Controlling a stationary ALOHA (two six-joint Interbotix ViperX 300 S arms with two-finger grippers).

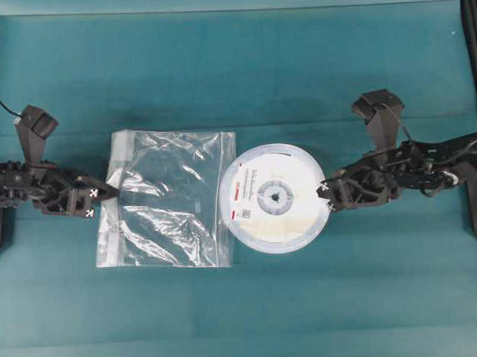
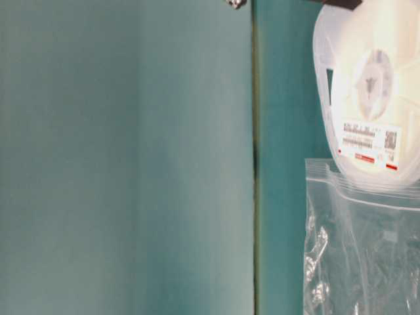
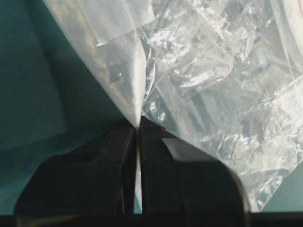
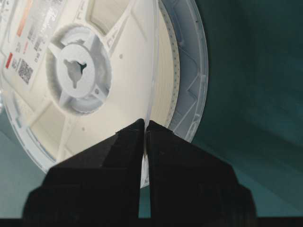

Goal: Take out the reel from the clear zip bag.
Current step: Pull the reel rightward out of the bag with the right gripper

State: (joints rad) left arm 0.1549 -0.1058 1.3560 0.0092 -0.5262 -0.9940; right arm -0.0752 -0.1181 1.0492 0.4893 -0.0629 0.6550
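Note:
The reel's edge [image 1: 222, 199] still touches the bag's opening [image 1: 227, 154] as my left gripper holds the bag, so I should keep pulling with my right gripper until a gap appears.
The reel [image 1: 276, 197] is a flat white disc with a grey hub and a red-marked label; it lies to the right of the clear zip bag [image 1: 170, 198], its left edge touching or slightly overlapping the bag's right edge. My left gripper [image 1: 113, 192] is shut on the bag's left edge; in the left wrist view the plastic [image 3: 199, 71] runs pinched into the gripper [image 3: 138, 124]. My right gripper [image 1: 325, 194] is shut on the reel's right rim; in the right wrist view the gripper [image 4: 145, 124] clamps the thin flange of the reel [image 4: 80, 71].
A teal cloth [image 1: 243, 304] covers the table. In the table-level view the reel [image 2: 371, 85] and the bag [image 2: 361, 243] fill the right side, and a dark seam [image 2: 254, 164] runs down the middle. Black frame posts [image 1: 472, 29] stand at the far corners.

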